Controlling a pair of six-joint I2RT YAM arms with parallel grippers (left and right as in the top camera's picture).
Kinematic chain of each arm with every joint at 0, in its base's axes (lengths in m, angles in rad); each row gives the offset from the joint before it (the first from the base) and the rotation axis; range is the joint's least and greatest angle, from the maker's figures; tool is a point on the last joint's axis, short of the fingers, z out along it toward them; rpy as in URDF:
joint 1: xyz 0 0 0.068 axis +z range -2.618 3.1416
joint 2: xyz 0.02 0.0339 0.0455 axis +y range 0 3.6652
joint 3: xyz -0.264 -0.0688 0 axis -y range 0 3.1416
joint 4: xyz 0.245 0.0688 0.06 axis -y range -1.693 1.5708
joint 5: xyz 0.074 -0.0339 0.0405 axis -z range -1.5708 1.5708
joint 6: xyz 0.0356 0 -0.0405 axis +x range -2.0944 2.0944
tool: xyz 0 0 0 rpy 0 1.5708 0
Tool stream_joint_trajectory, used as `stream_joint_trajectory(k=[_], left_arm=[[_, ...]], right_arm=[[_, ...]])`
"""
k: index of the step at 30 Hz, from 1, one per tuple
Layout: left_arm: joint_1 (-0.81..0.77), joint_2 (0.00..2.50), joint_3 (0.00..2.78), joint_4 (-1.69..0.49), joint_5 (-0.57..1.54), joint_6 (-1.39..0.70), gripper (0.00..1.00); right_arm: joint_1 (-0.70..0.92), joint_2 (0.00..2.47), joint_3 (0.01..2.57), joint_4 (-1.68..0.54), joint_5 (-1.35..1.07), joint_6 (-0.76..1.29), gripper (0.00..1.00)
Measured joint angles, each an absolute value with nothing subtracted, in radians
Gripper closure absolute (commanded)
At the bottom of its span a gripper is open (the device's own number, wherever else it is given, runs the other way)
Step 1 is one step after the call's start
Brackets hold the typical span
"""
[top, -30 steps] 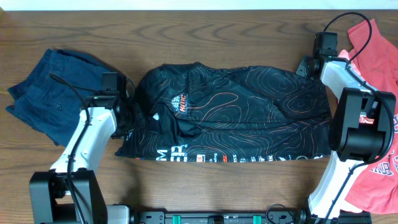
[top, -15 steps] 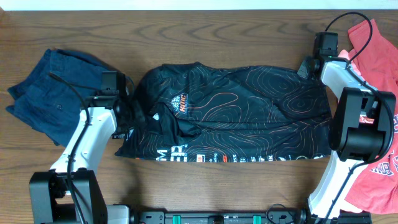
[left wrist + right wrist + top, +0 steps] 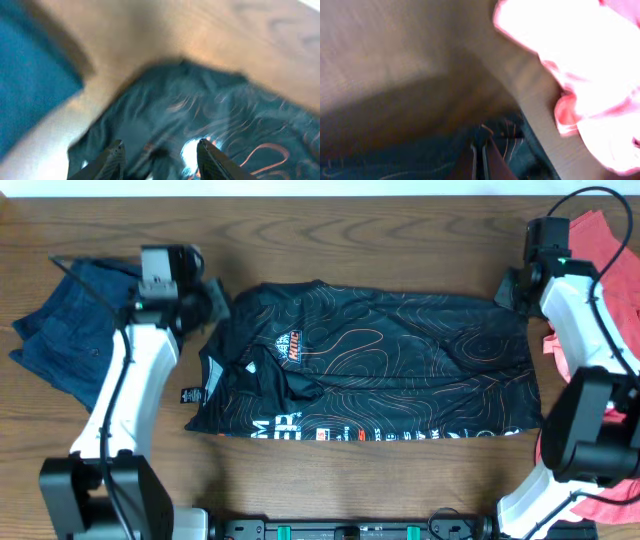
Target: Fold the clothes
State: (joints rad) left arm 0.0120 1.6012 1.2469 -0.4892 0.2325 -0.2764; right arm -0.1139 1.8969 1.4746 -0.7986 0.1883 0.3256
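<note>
I expect the jersey (image 3: 170, 112) to fold over and show its plain bottom side when I carry it, because the black jersey's back edge (image 3: 212, 71) is lying limp and wavy.
The black jersey (image 3: 380, 365) with orange contour lines lies flat across the middle of the table, folded lengthwise. My left gripper (image 3: 215, 305) hovers at its upper left corner. In the left wrist view the gripper (image 3: 161, 150) is open and empty, with the jersey (image 3: 210, 115) below it. My right gripper (image 3: 508, 288) is at the jersey's upper right corner. In the right wrist view the gripper (image 3: 481, 145) is shut, with the jersey's corner (image 3: 520, 145) bunched at its tips. A navy garment (image 3: 70, 340) lies at the left. A pink shirt (image 3: 600, 240) lies at the right.
The navy garment (image 3: 30, 75) shows blurred at the left of the left wrist view. The pink shirt (image 3: 570, 60) lies just right of my right gripper. More red cloth (image 3: 600, 470) lies at the table's lower right. Bare wood runs along the back of the table (image 3: 350, 230).
My left arm has left the jersey's left side and swung up to its upper left corner. My right arm has shifted right and up, and the jersey's right edge has moved slightly right.
</note>
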Motion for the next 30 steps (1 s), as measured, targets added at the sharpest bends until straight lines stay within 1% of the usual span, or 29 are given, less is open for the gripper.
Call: stream_joint_trajectory(k=[2,4,8,17,22,25,26,27,28,30], left_arm=[[0.012,1.649,1.314,-0.484,0.237,-0.265,0.51],[0.012,1.712,1.377,-0.481,0.242,-0.257,0.49],[0.009,1.850,1.456,-0.442,0.258,-0.248,0.48],[-0.058,2.098,1.470,-0.241,0.290,-0.228,0.48],[-0.102,2.153,1.470,-0.176,0.293,-0.228,0.47],[-0.113,2.163,1.470,-0.175,0.293,-0.228,0.48],[-0.113,2.167,1.470,-0.175,0.292,-0.228,0.63],[-0.113,2.171,1.470,-0.176,0.292,-0.228,0.80],[-0.113,2.175,1.470,-0.179,0.292,-0.225,0.93],[-0.112,2.182,1.470,-0.199,0.288,-0.226,0.94]], right_arm=[[-0.114,1.890,1.474,-0.873,0.190,0.326,0.99],[-0.114,1.890,1.474,-0.934,0.191,0.326,0.99],[-0.114,1.890,1.474,-0.993,0.191,0.326,0.99],[-0.114,1.890,1.474,-1.017,0.171,0.327,0.99],[-0.114,1.890,1.474,-1.017,0.153,0.327,0.99],[-0.114,1.890,1.474,-1.019,0.150,0.327,0.99],[-0.114,1.890,1.474,-1.021,0.149,0.327,0.99],[-0.114,1.890,1.474,-1.021,0.149,0.327,0.99],[-0.114,1.890,1.474,-1.021,0.149,0.327,0.99],[-0.114,1.890,1.474,-1.021,0.149,0.327,0.99]])
